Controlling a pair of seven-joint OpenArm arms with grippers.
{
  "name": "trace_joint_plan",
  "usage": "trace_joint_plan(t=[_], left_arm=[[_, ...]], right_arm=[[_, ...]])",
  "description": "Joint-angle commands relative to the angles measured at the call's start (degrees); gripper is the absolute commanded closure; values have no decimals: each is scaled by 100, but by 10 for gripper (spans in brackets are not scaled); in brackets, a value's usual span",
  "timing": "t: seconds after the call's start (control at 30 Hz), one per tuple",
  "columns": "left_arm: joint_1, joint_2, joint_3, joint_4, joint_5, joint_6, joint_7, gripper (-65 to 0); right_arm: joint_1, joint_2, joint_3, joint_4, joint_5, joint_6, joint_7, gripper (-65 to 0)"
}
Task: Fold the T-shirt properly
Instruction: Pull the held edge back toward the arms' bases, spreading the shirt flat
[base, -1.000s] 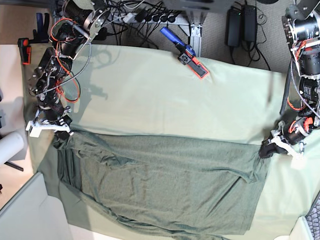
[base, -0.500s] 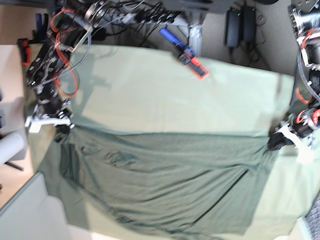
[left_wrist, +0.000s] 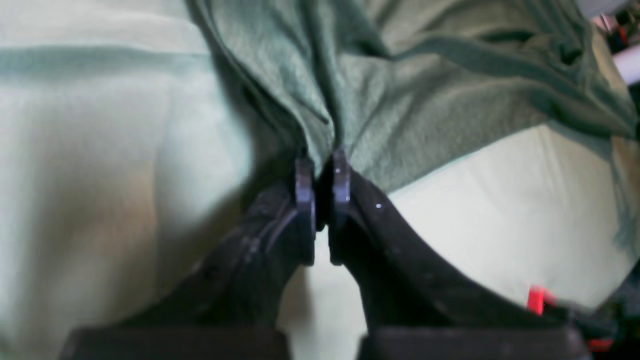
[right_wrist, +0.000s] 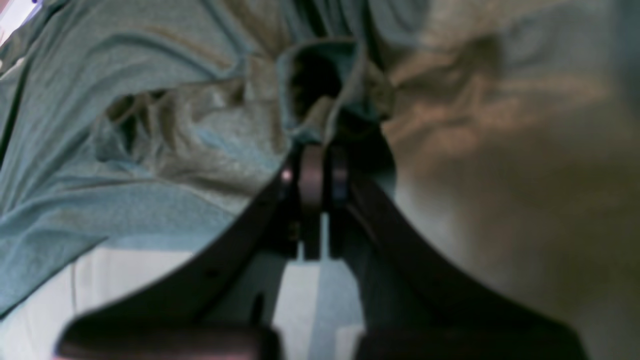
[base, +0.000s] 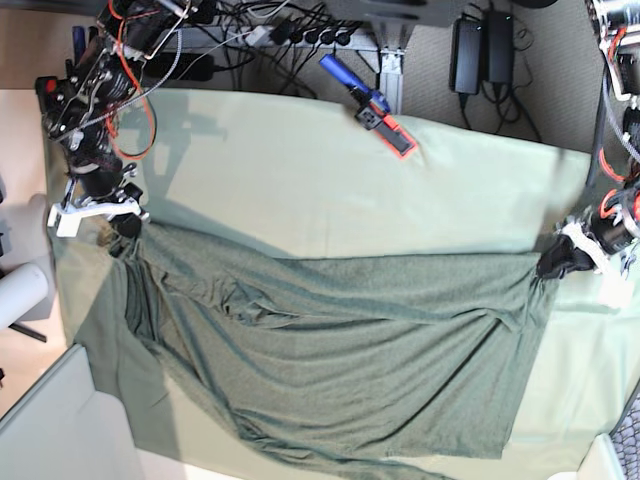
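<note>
My right gripper continues to pull over the open table cloth (base: 175, 170), as the T-shirt's edge (base: 345, 261) still sags between both grippers, and lets go once the T-shirt lies flat.
The dark grey-green T-shirt (base: 340, 345) lies spread across the near half of the table, sagging slightly along its far edge between the two grippers. My left gripper (base: 553, 265) at the right of the base view is shut on the shirt's right corner; in the left wrist view its jaws (left_wrist: 320, 172) pinch a bunched fold of the T-shirt (left_wrist: 400, 95). My right gripper (base: 128, 226) at the left is shut on the shirt's left corner; the right wrist view shows it (right_wrist: 320, 160) clamped on a bunched hem of the T-shirt (right_wrist: 150, 150).
A pale mint-green table cloth (base: 330, 180) covers the table. A blue and red tool (base: 378, 118) lies at the far edge. Cables and power bricks (base: 480, 50) sit on the floor beyond. A white roll (base: 20, 293) stands at the left.
Both grippers have moved away from the near edge, my left one also outward, pulling the shirt's far edge up the table and stretching it wider and flatter.
</note>
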Motion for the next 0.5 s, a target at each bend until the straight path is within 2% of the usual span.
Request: trace_joint_plan(t=[0.0, 0.23, 0.47], left_arm=[[59, -81, -85, 249, -101, -91, -83, 0], [636, -81, -529, 656, -111, -91, -85, 0], [1158, -120, -599, 1193, -111, -91, -85, 0]], right_arm=[[11, 111, 136, 125, 133, 44, 35, 0], [-334, 116, 610, 133, 330, 46, -85, 0], [-815, 131, 693, 310, 459, 46, -144, 0]])
